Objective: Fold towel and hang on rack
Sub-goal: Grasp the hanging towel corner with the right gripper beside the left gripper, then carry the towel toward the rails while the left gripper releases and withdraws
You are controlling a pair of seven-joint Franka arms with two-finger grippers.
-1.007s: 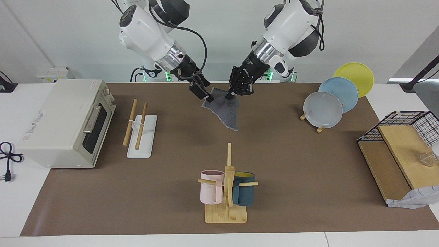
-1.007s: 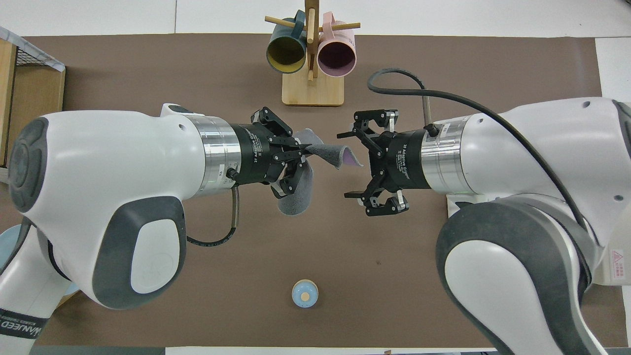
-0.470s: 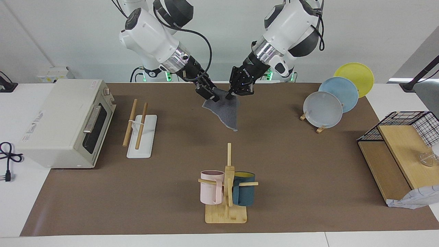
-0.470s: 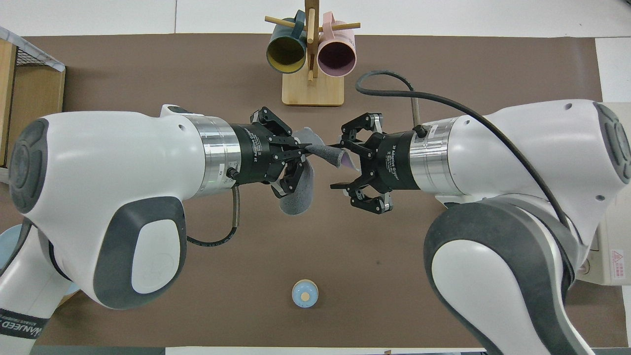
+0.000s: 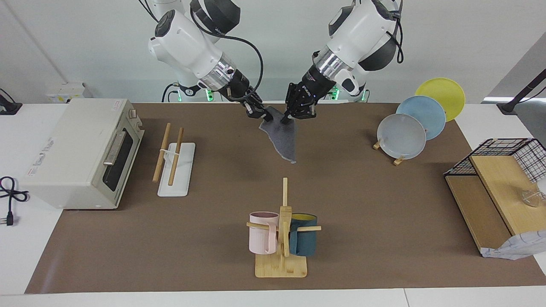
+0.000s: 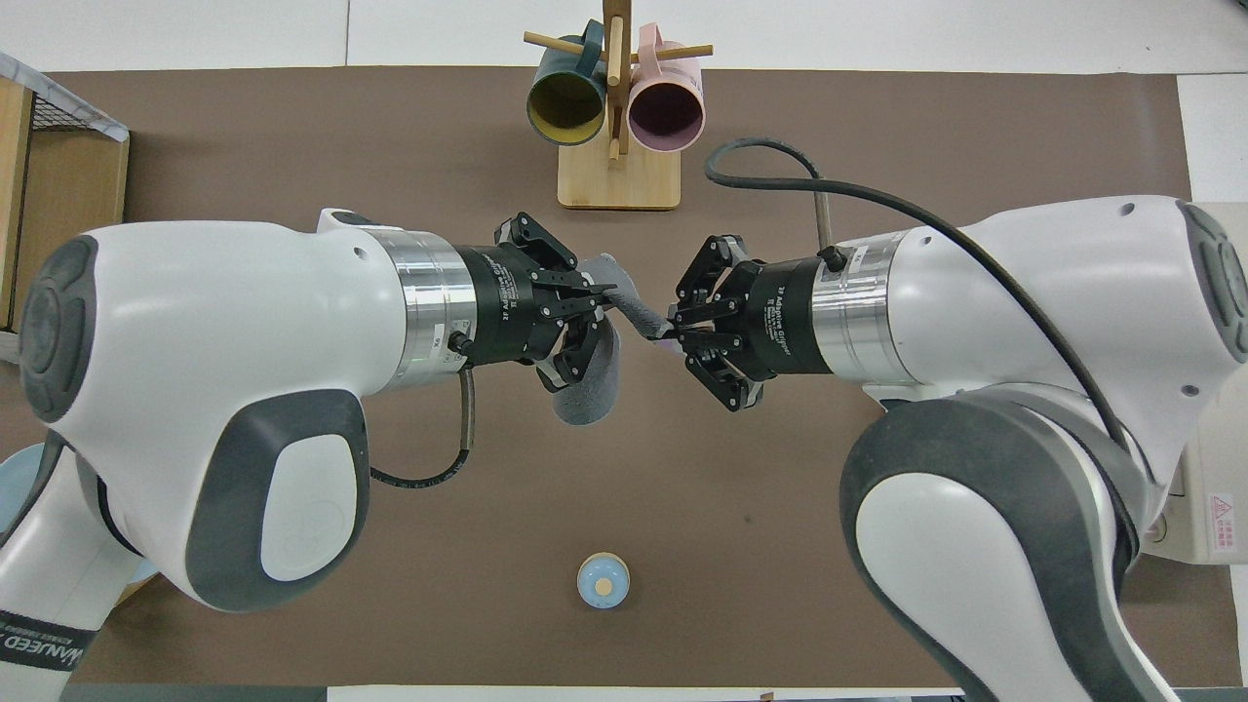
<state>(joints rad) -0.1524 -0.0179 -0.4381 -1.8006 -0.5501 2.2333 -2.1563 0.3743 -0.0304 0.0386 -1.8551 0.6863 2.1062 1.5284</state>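
The robot's left gripper is on the towel's corner (image 5: 283,137), far from the rack (image 5: 175,166), so it should open and the robot's right gripper should carry the towel to the rack.
The towel (image 5: 285,138) hangs dark grey face out over the table's middle, close to the robots, with its lower tip near the brown mat. It also shows in the overhead view (image 6: 590,380). My left gripper (image 5: 290,117) is shut on one upper corner and also shows in the overhead view (image 6: 609,290). My right gripper (image 5: 261,114) is shut on the other upper corner, close beside the left one, as the overhead view (image 6: 671,330) also shows. The rack (image 5: 175,170), two wooden rods on a white base, stands toward the right arm's end of the table. My right arm hides it in the overhead view.
A white toaster oven (image 5: 81,153) stands beside the rack at the table's end. A bamboo mug stand (image 5: 281,238) is farther from the robots than the towel. A plate holder (image 5: 409,128) and a wire basket on wooden shelves (image 5: 499,187) stand toward the left arm's end. A small blue knob (image 6: 604,580) lies near the robots.
My right gripper moved in to the towel's free upper corner and shut on it. My left gripper kept its hold and stayed nearly still. The towel's top edge drew narrower.
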